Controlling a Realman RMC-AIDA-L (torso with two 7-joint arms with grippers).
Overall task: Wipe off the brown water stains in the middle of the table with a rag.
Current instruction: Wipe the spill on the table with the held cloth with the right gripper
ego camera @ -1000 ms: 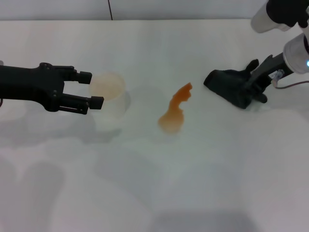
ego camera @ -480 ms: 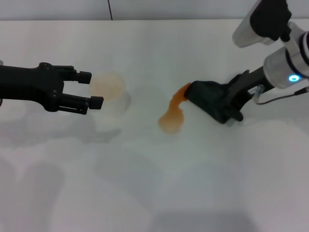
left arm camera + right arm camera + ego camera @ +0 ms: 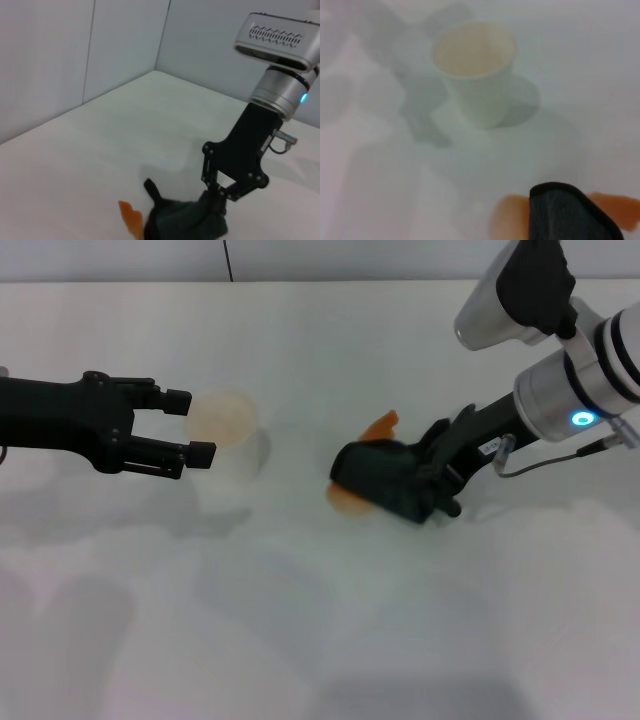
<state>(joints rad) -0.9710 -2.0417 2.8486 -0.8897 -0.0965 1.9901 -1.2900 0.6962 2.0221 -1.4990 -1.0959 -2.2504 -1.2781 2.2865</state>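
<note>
My right gripper has the rag, which leaves a brown patch in view at its near edge (image 3: pixel 347 501), so my right gripper should sweep the rag back over that patch before it wipes the narrow tail.
The dark rag (image 3: pixel 385 480) lies pressed on the white table (image 3: pixel 300 620), covering the middle of the brown water stains (image 3: pixel 346 501). The stain's narrow tail (image 3: pixel 381 425) shows beyond the rag. My right gripper (image 3: pixel 428 483) is shut on the rag and holds it down from the right. In the left wrist view the right gripper (image 3: pixel 223 196) stands over the rag (image 3: pixel 185 224), beside the stain (image 3: pixel 131 218). In the right wrist view the rag (image 3: pixel 570 212) sits between two orange patches of stain (image 3: pixel 507 217). My left gripper (image 3: pixel 192 426) is open and hovers at the left.
A white paper cup (image 3: pixel 227 425) with a pale tan inside stands upright left of the stain, right by my left gripper's fingertips; it also shows in the right wrist view (image 3: pixel 475 65). A grey wall runs along the table's far edge.
My right gripper has dragged the rag leftward from the table's right side onto the stain, now covering its middle. The left arm and the cup have not moved.
</note>
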